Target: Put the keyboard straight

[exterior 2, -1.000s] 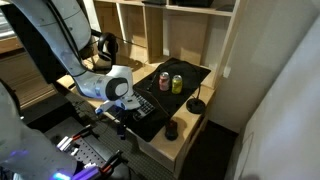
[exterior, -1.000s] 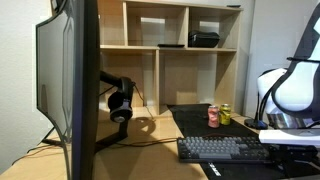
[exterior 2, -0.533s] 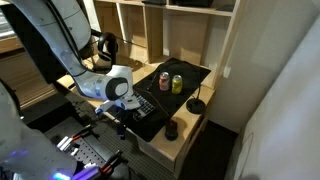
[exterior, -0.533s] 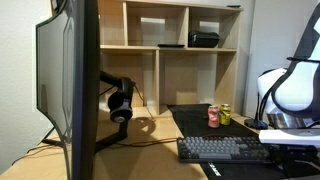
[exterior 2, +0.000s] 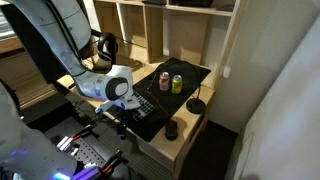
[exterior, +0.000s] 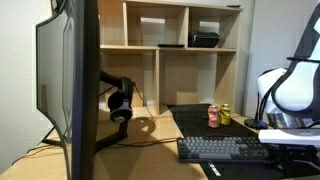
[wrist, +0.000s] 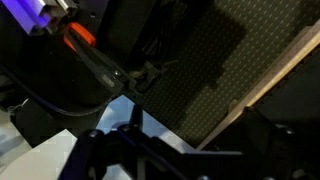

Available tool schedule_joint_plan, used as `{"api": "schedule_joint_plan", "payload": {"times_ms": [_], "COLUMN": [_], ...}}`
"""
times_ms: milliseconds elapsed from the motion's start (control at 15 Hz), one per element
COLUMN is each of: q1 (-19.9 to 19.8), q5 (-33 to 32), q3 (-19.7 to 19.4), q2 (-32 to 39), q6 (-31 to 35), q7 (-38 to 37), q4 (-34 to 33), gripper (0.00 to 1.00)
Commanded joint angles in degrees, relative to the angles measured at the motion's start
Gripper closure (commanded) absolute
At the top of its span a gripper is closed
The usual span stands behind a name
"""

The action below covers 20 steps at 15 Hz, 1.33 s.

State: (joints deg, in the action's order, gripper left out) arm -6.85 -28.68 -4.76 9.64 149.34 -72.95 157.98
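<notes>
My gripper needs to move back in over the mat and push the keyboard, because my gripper is hanging over the wooden desk edge (wrist: 264, 86), short of the black keyboard (exterior: 222, 149).
The black keyboard (exterior: 222, 148) lies at the near edge of the black desk mat (exterior: 195, 118), at a slight angle to the desk edge. In an exterior view it is partly hidden under the arm (exterior 2: 143, 107). My gripper (exterior 2: 122, 113) hangs low at one end of the keyboard, below the white wrist joint; it also shows at the frame's edge in an exterior view (exterior: 280, 136). Its fingers are hard to make out, so I cannot tell whether they touch the keyboard. The wrist view shows the textured floor (wrist: 215, 60), the wooden desk edge and dark cables.
A red can (exterior: 213, 116) and a yellow-green can (exterior: 225, 114) stand on the mat behind the keyboard. A mouse (exterior 2: 196, 104) and a thin black stand with a round base sit near the desk's end. Headphones (exterior: 120, 103) hang beside a large monitor (exterior: 70, 85). Shelves stand behind.
</notes>
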Motion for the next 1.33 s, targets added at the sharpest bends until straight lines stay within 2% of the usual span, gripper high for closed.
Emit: {"api": "schedule_joint_plan", "payload": {"times_ms": [0,200,267,400,733,800,867,1133,1267], "q1": [4.86,5.11,4.67,4.04,3.95,3.99,4.64,4.86,4.51], "q5": [-2.94,-6.58,-4.06,-4.89,-2.45,-3.99,-3.82,-3.77,-4.8], "q3": [-2.29,-1.76,-0.82,0.09,-0.48,-1.0,-0.78,-1.34,-2.0], "q2": [-8.17,-12.8,-8.23,-11.26,-6.14,-5.42,-7.38,-5.92,-1.77], "q6": [5.35,9.88,6.94,7.75,1.68,0.33,2.33,1.05,2.84], "q7": [-2.75,-5.98,-4.38,-5.02,-3.57,-5.73,-5.27,-5.43,-7.71], "q4": [3.06,3.95,0.95,1.69,0.4,-0.06,1.07,0.5,-0.94], "gripper": [0.0,0.0,0.0,0.0,0.0,0.0,0.0,0.0,0.0]}}
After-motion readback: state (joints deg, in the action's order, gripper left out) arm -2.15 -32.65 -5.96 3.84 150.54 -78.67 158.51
